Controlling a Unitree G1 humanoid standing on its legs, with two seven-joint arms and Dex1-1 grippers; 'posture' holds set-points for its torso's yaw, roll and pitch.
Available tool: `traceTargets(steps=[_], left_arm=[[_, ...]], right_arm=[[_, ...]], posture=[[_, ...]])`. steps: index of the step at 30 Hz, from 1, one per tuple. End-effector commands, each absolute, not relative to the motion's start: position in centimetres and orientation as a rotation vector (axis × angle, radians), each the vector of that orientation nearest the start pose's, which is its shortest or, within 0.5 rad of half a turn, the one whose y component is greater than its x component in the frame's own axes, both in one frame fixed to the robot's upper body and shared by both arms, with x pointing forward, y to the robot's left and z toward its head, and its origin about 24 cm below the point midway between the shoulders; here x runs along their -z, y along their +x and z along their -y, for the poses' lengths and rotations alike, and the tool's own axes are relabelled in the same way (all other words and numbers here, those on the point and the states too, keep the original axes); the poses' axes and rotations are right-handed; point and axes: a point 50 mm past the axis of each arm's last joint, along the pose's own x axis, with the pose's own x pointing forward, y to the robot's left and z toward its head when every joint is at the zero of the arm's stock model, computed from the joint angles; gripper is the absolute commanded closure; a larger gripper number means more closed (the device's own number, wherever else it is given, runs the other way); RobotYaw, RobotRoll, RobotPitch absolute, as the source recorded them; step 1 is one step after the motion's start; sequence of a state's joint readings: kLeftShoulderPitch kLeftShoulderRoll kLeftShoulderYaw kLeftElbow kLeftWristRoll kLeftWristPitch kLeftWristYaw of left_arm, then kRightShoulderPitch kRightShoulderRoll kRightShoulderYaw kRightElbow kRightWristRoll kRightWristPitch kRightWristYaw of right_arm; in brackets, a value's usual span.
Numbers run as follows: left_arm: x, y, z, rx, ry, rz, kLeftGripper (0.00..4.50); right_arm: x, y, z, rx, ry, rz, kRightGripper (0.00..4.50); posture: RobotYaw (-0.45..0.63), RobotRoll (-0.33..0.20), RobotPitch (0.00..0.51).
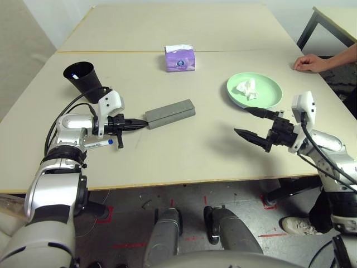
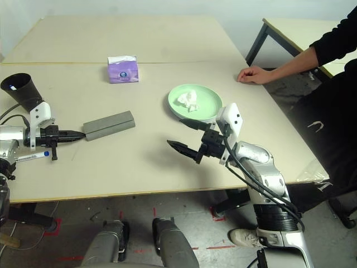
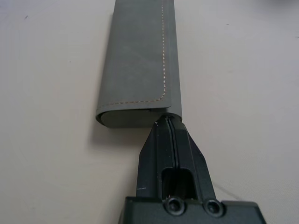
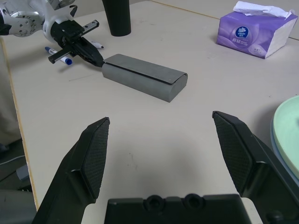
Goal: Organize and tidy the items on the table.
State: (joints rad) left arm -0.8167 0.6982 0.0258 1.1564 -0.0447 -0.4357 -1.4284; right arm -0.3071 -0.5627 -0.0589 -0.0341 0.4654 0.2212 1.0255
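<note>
I should lift my left gripper and press the flap's top [image 4: 128,64], because the grey glasses case's flap edge [image 4: 138,73] is gaping while my left gripper's closed fingers are low at the case's end.
The grey glasses case [image 1: 170,113] lies left of centre on the table [image 1: 184,156]. My left gripper [image 1: 139,124] is shut, and its tip [image 3: 166,123] touches the case's near-left end. A white marker with a blue cap [image 1: 100,144] lies under that wrist, and a second marker [image 4: 97,45] sits close by. To the right, the light-green plate [image 1: 268,95] holds a crumpled white tissue [image 1: 246,87]. A light-blue rim [image 4: 280,154] shows beneath the green plate. My right gripper [image 1: 240,121] hovers just in front of the plate, open and empty, pointing toward the case.
A black cone-shaped cup [image 1: 83,78] stands upright at the far left. A purple tissue box [image 1: 180,58] sits at the back centre near the table seam. A person's hand [image 1: 312,63] rests on the far right edge. Another table [image 2: 301,33] stands beyond.
</note>
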Motion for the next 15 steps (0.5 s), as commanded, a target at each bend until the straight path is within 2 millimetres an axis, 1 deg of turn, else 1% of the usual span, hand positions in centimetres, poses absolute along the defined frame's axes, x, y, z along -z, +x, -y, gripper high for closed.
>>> traceTargets(steps=[1,6,13,15], left_arm=[[-12.0,32.5,-28.5,1.126,0.472,-0.247,4.47],[-12.0,31.9,-29.3,1.167,0.400,-0.318,4.47],[-13.2,32.3,-30.8,1.003,0.378,-0.282,4.47],[-13.6,32.5,-30.9,0.974,0.339,-0.248,4.47]], right_arm=[[-14.5,27.8,19.8,-1.042,-0.157,0.088,0.00],[-14.7,27.9,19.9,-1.037,-0.162,0.091,0.00],[-14.6,27.9,19.8,-1.041,-0.162,0.088,0.00],[-14.5,27.9,19.7,-1.043,-0.161,0.087,0.00]], posture=[[-0.11,0.000,0.134],[-0.11,0.000,0.135],[-0.10,0.000,0.137],[-0.10,0.000,0.137]])
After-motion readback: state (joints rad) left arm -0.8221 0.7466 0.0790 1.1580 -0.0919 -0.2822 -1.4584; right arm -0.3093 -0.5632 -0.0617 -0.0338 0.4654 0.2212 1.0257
